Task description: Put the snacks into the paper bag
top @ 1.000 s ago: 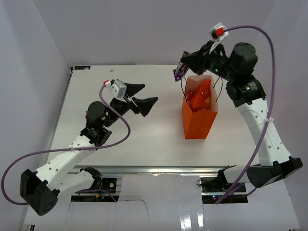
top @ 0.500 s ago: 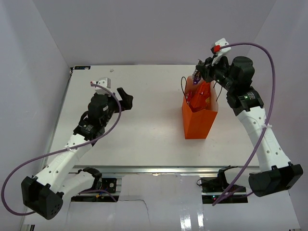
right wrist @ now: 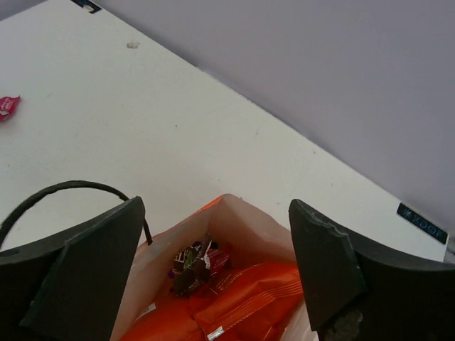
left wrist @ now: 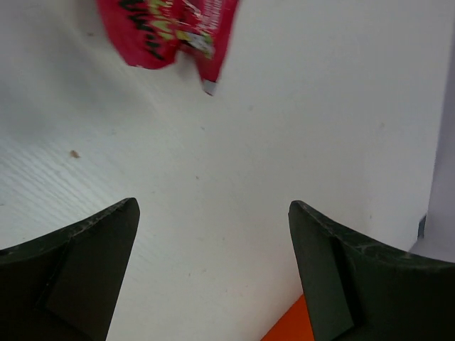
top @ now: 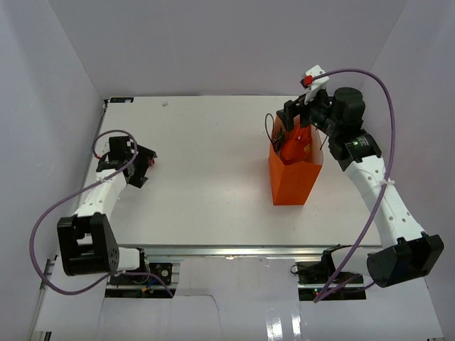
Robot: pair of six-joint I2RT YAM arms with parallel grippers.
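Observation:
I expect the packet will stay bent and stick out from my left gripper when I lift it, because a deep crease (left wrist: 185, 52) cuts into the magenta-pink packet's edge (left wrist: 169, 34).
The orange paper bag (top: 295, 177) stands upright at the right of the table, its mouth showing in the right wrist view (right wrist: 234, 213). Inside it lie the red-orange chip bag (right wrist: 263, 302) and a dark purple candy bar (right wrist: 190, 268). My right gripper (top: 290, 126) hangs open just above the bag's mouth (right wrist: 217, 204), holding nothing. A magenta-pink packet (left wrist: 170, 32) lies on the table at the far left (top: 153, 160). My left gripper (top: 144, 162) sits right beside it, open and empty (left wrist: 213, 206), the packet just beyond its fingertips.
A thin black loop handle (right wrist: 64, 190) curves up at the bag's left side, next to my right gripper's left finger. The side wall (top: 71, 142) stands close behind my left arm. A small crumb (top: 165, 104) lies near the table's far edge.
My right gripper moved over the bag's mouth and opened; the purple candy bar it held now lies inside. My left arm swung back to the far left, beside the pink packet.

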